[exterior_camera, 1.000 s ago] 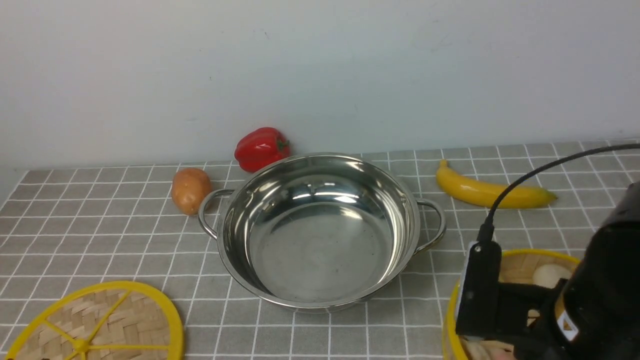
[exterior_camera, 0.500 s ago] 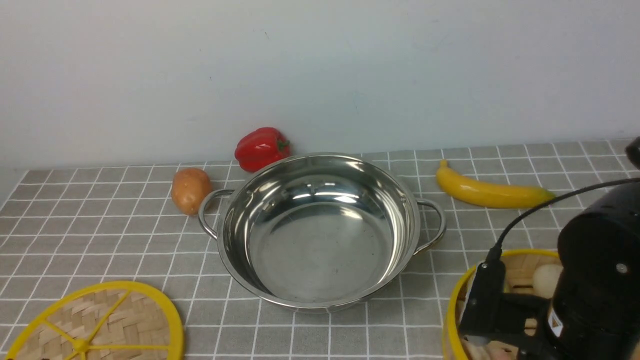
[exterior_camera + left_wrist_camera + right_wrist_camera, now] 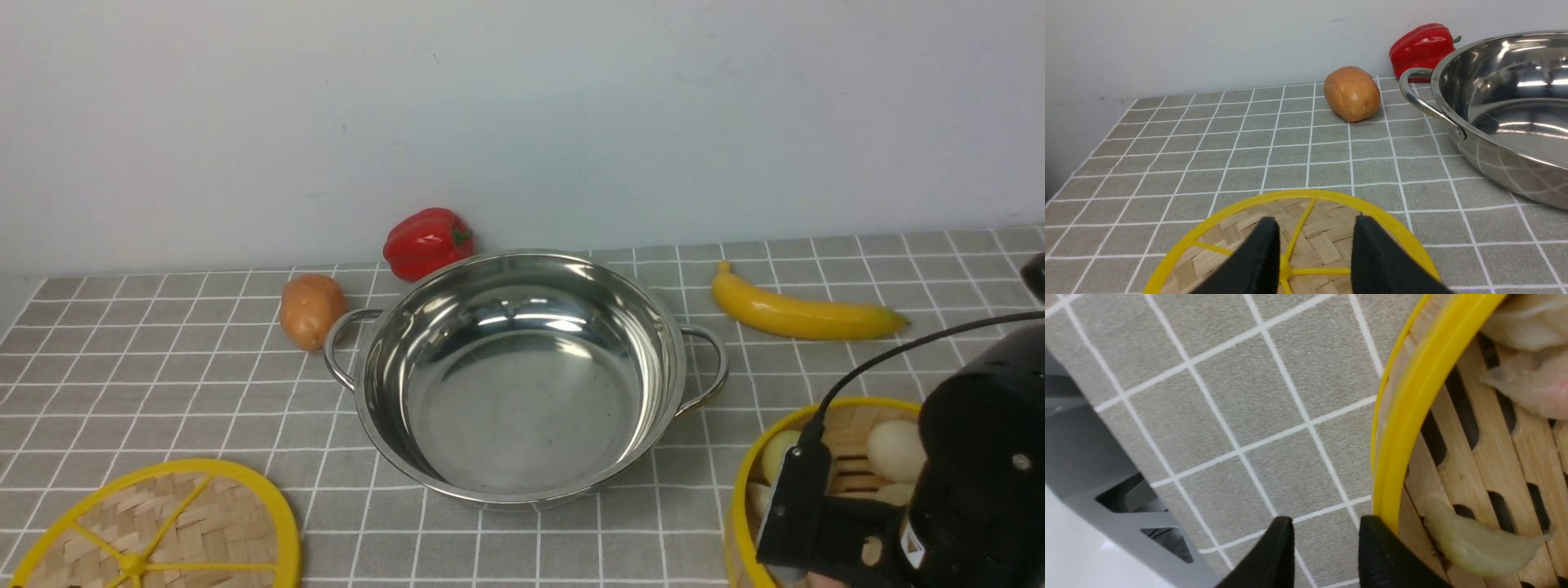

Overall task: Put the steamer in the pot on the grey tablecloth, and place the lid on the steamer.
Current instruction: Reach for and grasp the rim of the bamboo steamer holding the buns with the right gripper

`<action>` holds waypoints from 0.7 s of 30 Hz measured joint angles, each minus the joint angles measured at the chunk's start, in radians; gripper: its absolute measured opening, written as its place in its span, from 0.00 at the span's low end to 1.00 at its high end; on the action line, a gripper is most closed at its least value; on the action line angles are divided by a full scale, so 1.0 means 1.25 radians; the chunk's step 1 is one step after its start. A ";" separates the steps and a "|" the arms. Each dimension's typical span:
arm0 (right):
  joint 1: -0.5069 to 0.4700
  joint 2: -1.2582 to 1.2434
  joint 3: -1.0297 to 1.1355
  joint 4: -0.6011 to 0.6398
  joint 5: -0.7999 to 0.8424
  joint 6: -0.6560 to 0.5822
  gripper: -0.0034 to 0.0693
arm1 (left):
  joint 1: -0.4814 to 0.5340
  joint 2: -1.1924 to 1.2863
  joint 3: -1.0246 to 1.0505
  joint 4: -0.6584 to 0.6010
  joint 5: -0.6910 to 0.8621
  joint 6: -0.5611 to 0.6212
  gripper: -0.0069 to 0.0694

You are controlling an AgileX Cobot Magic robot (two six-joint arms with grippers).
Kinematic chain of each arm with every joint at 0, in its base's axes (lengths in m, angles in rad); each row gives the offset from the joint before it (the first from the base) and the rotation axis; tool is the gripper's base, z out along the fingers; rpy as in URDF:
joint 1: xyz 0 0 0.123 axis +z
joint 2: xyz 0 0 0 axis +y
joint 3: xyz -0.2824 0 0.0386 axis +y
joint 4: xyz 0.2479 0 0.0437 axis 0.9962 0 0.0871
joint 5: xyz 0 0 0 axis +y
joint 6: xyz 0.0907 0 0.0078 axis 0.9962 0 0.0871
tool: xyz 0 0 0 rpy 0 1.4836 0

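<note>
My gripper will lift the steamer by one side, and the pale dumplings should come along inside because they lie low inside the steamer's yellow rim.
The steel pot stands empty in the middle of the grey tablecloth. The lid lies flat at the near left. In the left wrist view my left gripper is open just above the lid, its fingers either side of the hub. The steamer sits at the near right with pale dumplings inside, half hidden by my right arm. In the right wrist view my right gripper is open over the cloth, one finger at the outside of the steamer's yellow rim.
A potato lies by the pot's left handle, a red pepper behind the pot at the wall, a banana at the back right. The cloth's near edge and a grey frame are close to the right gripper.
My right arm has sunk and drawn back toward the near right corner, uncovering more of the steamer's inside. Pot and lid have not moved, but the steamer has shifted slightly.
</note>
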 joint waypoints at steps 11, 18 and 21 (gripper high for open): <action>0.000 -0.075 -0.046 0.010 0.044 0.000 0.59 | 0.000 0.000 0.000 0.000 0.000 0.000 0.41; 0.000 -0.078 -0.056 -0.063 0.047 0.011 0.59 | 0.000 0.000 0.000 0.000 0.000 0.000 0.41; 0.000 -0.047 -0.053 -0.099 0.050 0.030 0.59 | 0.000 0.000 0.000 0.000 0.000 0.000 0.41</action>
